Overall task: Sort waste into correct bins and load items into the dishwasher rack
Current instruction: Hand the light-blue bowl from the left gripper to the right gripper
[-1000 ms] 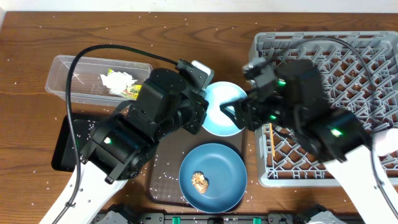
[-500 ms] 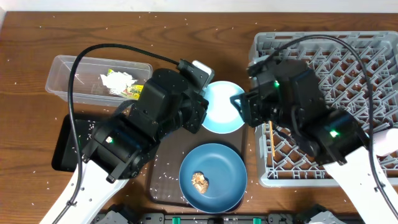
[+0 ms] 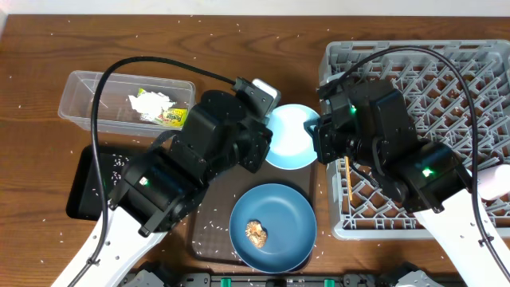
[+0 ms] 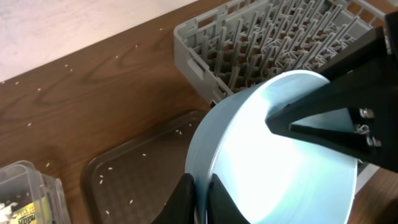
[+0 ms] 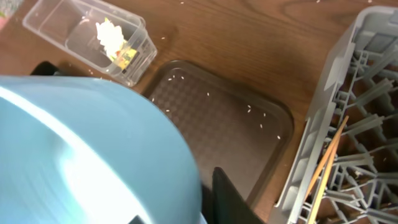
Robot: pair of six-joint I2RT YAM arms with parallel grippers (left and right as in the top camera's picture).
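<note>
The light-blue bowl's rim is pinched by both my grippers, so next my left gripper lets go before my right gripper carries the bowl into the dishwasher rack.
A light-blue cup, wide like a bowl, hangs between both arms, over the back right corner of the brown serving tray. My left gripper is shut on its left rim, one finger on each side of the wall. The right gripper is shut on the opposite rim of the cup, with one black finger outside the wall. A large blue plate lies near the front edge with a brown food lump on it.
The clear tub at the back left holds white paper and a yellow-green wrapper. A black tray lies in front of it. The brown serving tray carries rice grains. Yellow chopsticks lie in the rack. A pale cup shows at the right edge.
The right gripper's jaws have come together on the cup's right rim. The left arm, still holding the cup, has shifted a little to the right.
</note>
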